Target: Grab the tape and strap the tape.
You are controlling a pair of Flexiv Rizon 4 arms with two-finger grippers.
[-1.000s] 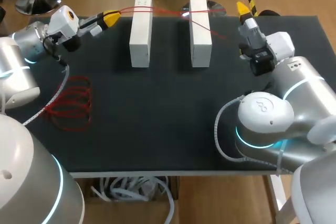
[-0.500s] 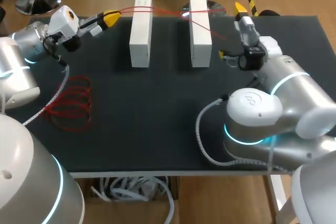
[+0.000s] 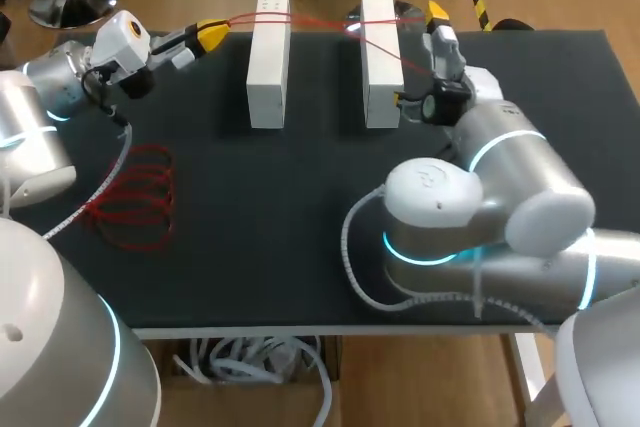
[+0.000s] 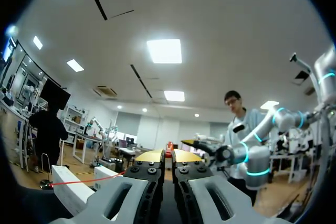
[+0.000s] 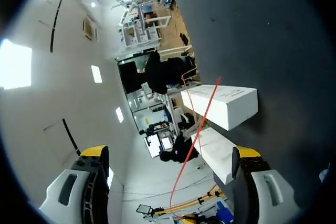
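My gripper will carry the red cord's loose end toward my left gripper, and since that end juts straight out, the cord will bow into a round loop.
A thin red cord [image 3: 300,19] runs from my left gripper [image 3: 210,35] across the tops of two upright white blocks [image 3: 269,59] [image 3: 381,59]. It ends in the air just past the right block. A separate loose red coil [image 3: 135,197] lies at the table's left. In the left wrist view, the left gripper [image 4: 168,156] is shut on the red cord [image 4: 84,181]. My right gripper [image 3: 437,22] stands close to the right of the right block. In its wrist view the right gripper [image 5: 170,156] is open, and the cord [image 5: 202,119] and both blocks [image 5: 220,106] lie ahead of its fingers.
The black table [image 3: 300,247] carries only the two blocks and the red coil. My right arm's large elbow [image 3: 440,207] hangs over the table's right half. The far table edge runs just behind the blocks.
My right arm has swung left, bringing its open gripper from the far right up next to the right white block. The left arm and the cord have stayed still.
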